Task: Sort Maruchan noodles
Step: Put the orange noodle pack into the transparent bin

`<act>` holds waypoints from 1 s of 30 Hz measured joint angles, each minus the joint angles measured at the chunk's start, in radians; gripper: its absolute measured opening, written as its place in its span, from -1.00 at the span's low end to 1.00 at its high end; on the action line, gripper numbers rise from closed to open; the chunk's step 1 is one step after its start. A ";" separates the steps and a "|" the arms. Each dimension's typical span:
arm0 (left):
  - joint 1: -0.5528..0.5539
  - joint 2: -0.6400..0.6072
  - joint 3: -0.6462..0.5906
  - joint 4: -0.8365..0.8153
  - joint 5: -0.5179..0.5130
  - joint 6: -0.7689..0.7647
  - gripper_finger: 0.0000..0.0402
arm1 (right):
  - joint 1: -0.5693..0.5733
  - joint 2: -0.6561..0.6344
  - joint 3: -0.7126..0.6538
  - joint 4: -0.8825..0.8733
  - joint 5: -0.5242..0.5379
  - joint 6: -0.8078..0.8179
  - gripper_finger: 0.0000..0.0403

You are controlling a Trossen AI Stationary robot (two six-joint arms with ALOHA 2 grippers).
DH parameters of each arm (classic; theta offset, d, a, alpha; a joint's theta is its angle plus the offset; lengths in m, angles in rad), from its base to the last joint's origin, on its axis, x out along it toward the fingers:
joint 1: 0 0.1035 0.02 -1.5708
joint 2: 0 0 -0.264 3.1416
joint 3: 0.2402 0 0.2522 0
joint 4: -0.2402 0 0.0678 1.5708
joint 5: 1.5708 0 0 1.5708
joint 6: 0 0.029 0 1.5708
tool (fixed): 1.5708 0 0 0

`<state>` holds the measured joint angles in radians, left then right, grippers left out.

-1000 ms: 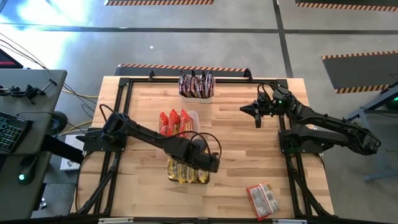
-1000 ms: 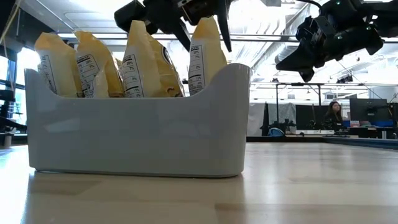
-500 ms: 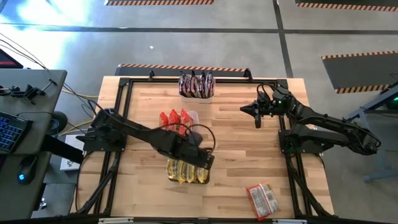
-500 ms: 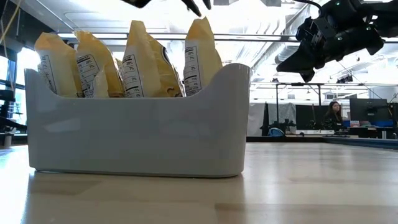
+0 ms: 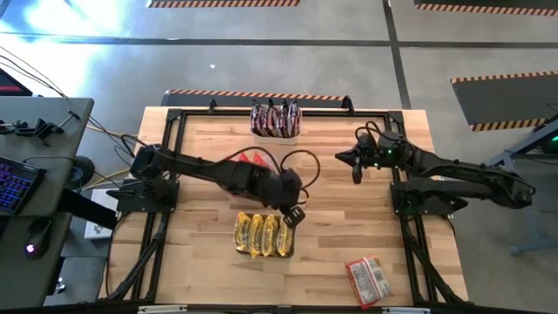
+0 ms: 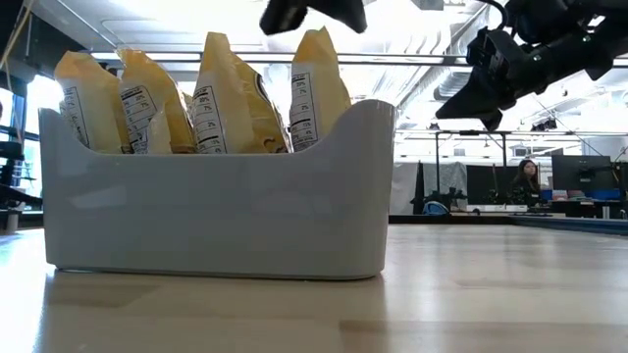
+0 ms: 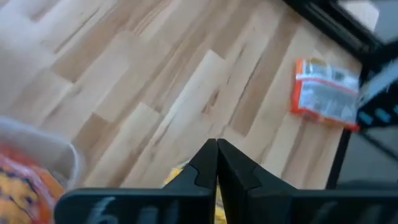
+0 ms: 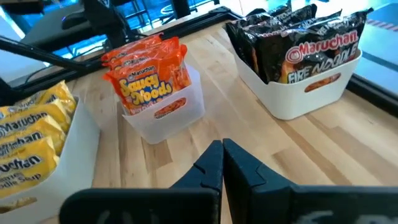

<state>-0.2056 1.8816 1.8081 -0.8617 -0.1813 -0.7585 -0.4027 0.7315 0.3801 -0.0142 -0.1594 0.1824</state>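
Note:
The loose red packet (image 5: 368, 281) is by the black frame, far from my left gripper. Next, my right gripper drags it inward (image 5: 343, 255) and picks it up.
Several yellow Maruchan noodle packets (image 5: 261, 235) stand on edge in a tub (image 6: 216, 216) near the table's middle front. Red packets (image 8: 149, 78) stand in a clear tub, largely hidden by my left arm in the high view. Dark packets (image 5: 275, 119) fill a white tub at the far edge. One red packet (image 5: 366, 279) lies flat at the near right. My left gripper (image 5: 292, 215) hovers shut and empty just beyond the yellow tub's right end. My right gripper (image 5: 356, 166) hangs shut and empty over the table's right half.
A black frame (image 5: 261, 98) borders the tabletop. Bare wood lies between the tubs and the loose red packet (image 7: 326, 93). A desk with a keyboard (image 5: 17, 183) stands left of the table. A person (image 6: 525, 181) sits far off in the room behind.
My left gripper has risen off the yellow packets at the tub's right end, drawn back a little toward the far edge, and shut with nothing in it. The yellow packets stay upright in their tub.

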 joint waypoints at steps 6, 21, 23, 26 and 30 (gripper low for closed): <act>0.066 -0.056 -0.169 0.237 0.166 0.181 -1.00 | 0.050 0.000 0.005 -0.009 0.053 0.047 -1.00; 0.126 -0.328 -0.645 0.734 0.170 0.150 -1.00 | 0.113 0.002 0.234 -0.444 -0.014 0.167 -1.00; 0.131 -0.377 -0.698 0.756 0.160 0.160 -1.00 | 0.150 0.001 0.240 -0.507 -0.065 0.284 -0.99; 0.146 -0.436 -0.784 0.834 0.154 0.168 -1.00 | 0.253 0.000 0.241 -0.582 -0.084 0.466 -0.91; 0.189 -0.509 -0.891 0.930 0.176 0.168 -1.00 | 0.452 0.010 0.241 -0.660 -0.037 0.722 -0.65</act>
<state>-0.0167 1.3727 0.9167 0.0680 -0.0051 -0.5907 0.0490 0.7415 0.6216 -0.6741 -0.1961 0.9048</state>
